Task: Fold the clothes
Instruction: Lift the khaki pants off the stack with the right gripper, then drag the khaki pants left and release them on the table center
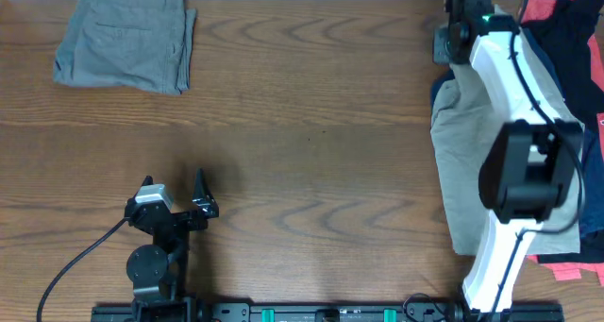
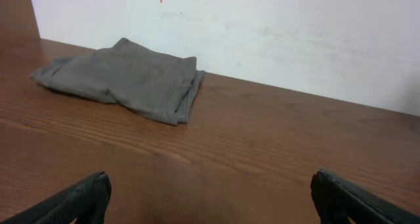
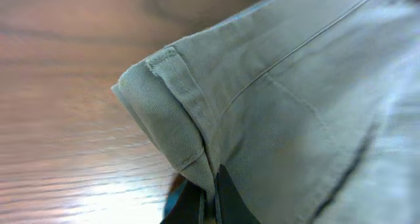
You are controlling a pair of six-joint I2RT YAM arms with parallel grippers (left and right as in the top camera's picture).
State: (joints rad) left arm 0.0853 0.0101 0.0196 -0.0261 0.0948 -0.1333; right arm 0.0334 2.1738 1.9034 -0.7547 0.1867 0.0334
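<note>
The middle wood [image 1: 321, 138] is clear and the robot's right gripper is holding the beige garment's fold [image 3: 190, 148], so the robot should go on pulling until the garment is spread out across that wood.
A folded grey garment [image 1: 125, 39] lies at the table's far left corner; it also shows in the left wrist view [image 2: 125, 76]. My left gripper [image 1: 175, 197] is open and empty near the front left, its fingers wide apart over bare wood [image 2: 210, 198]. A beige garment [image 1: 464, 152] lies unfolded at the right, on top of a pile of dark and red clothes [image 1: 571, 39]. My right gripper [image 3: 210, 201] is shut on a fold of the beige garment [image 3: 275, 99] near its hem. In the overhead view the right gripper shows at the far end of its arm, by the top edge.
The pile of dark and red clothes runs along the right edge of the table. A black cable [image 1: 75, 265] trails from the left arm at the front left. A white wall [image 2: 262, 27] stands behind the table.
</note>
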